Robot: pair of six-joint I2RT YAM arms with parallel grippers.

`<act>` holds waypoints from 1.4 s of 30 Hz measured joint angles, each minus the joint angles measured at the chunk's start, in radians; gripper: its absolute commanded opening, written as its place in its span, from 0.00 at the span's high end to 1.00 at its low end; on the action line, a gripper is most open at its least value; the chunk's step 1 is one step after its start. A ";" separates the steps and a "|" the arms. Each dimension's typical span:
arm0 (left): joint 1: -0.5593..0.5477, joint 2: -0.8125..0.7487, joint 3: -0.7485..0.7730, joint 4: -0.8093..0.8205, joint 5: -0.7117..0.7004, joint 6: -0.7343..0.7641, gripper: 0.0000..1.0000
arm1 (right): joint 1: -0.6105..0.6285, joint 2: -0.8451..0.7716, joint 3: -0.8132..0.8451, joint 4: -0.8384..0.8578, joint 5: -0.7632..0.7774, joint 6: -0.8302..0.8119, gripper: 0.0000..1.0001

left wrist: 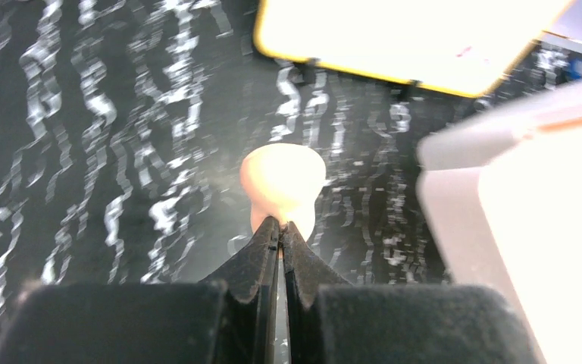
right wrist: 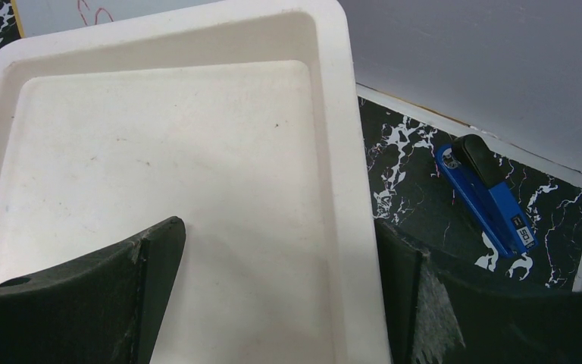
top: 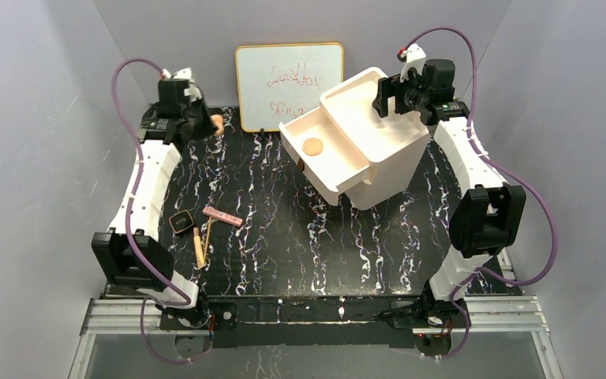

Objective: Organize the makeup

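Observation:
My left gripper should next move over until the peach puff (left wrist: 283, 178) in my left gripper is above the organizer's drawer, and then let go, because the drawer is open for it.
My left gripper (top: 207, 124) is at the far left back of the table, shut on a peach puff (top: 218, 122). In the left wrist view the puff (left wrist: 283, 178) sticks out past the closed tips of that gripper (left wrist: 280, 224), above the dark marbled table. A second round peach puff (top: 312, 145) lies in the open drawer (top: 339, 170) of the white organizer. A dark square compact (top: 179, 222), a pink palette (top: 222, 215), a wooden-handled brush (top: 200, 246) and a thin stick (top: 207, 234) lie at the near left. My right gripper (top: 387, 96) is open and empty over the organizer's top tray (right wrist: 197, 45); it also shows in the right wrist view (right wrist: 276, 246).
A whiteboard (top: 288, 83) leans against the back wall between the arms; it also shows in the left wrist view (left wrist: 402, 38). A blue stapler-like object (right wrist: 485, 193) lies behind the organizer by the back wall. The organizer's edge (left wrist: 546, 189) is to the right of my left gripper.

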 measured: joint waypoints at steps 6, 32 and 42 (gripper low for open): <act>-0.188 0.158 0.247 -0.002 0.054 0.014 1.00 | 0.006 0.001 0.005 -0.008 0.001 0.000 0.01; -0.520 0.422 0.497 -0.083 0.129 0.086 0.75 | 0.011 0.024 0.039 -0.030 0.005 0.003 0.01; -0.520 0.419 0.446 -0.085 0.122 0.141 0.49 | 0.011 0.027 0.044 -0.032 0.005 0.004 0.01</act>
